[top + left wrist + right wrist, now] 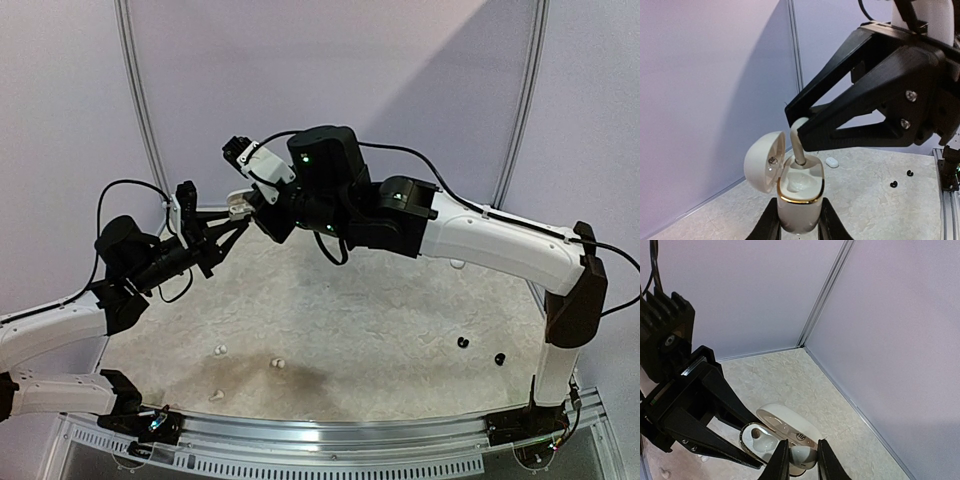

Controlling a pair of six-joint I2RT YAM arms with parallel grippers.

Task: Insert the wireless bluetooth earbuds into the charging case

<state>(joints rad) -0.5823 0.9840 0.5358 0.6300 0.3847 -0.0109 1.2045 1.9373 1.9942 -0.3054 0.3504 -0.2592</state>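
The earbud sits too high in the charging case's far socket, so my right gripper should loosen its hold and settle the earbud's head into the charging case's empty hollow before it moves away.
A white charging case with a gold rim is held upright above the table, and my left gripper is shut on its lower body. Its lid hangs open to the left. My right gripper is shut on a white earbud whose stem reaches down into the far socket of the case. The near socket shows empty. In the top view both grippers meet at the back left, the left gripper under the case, the right gripper beside it.
Three white earbuds lie on the mat near the front left. Two black earbuds lie at the front right. Another white case rests closed on the mat behind. Lilac walls close off the back.
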